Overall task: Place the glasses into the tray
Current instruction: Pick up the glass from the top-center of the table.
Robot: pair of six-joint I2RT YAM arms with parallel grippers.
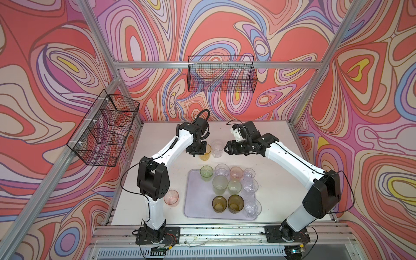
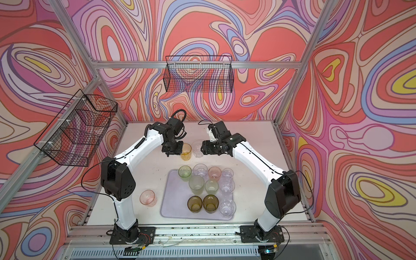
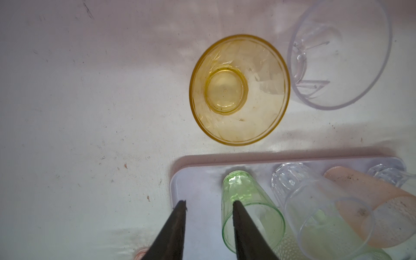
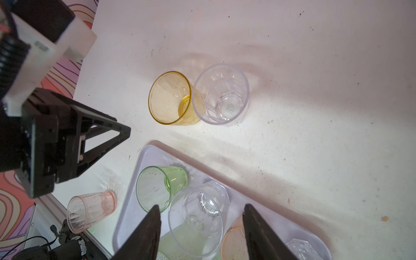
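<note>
The open fingers of my left gripper line up with the rim's side [image 3: 190, 89] away from the clear glass, so I keep moving in until they straddle the yellow glass's rim [image 3: 198, 120].
An amber-yellow glass [image 1: 205, 153] and a clear glass [image 1: 217, 149] stand side by side on the white table behind the tray [image 1: 195, 202]. A pink glass [image 1: 171, 197] stands on the table left of the tray, by my left arm. Inside the lilac tray stand several glasses: green [image 1: 206, 172], clear, pink, frosted green and olive-brown [image 1: 219, 203]. My left gripper [image 1: 195, 154] hovers just left of the yellow glass [image 3: 238, 90], open and empty [image 3: 209, 202]. My right gripper [image 1: 227, 149] hangs just right of the clear glass [image 4: 221, 94], open and empty [image 4: 201, 206].
A black wire basket [image 1: 103, 128] hangs on the left wall and another [image 1: 221, 74] on the back wall. Aluminium frame posts stand at the table's back corners. A metal rail [image 1: 216, 234] with both arm bases runs along the front edge.
</note>
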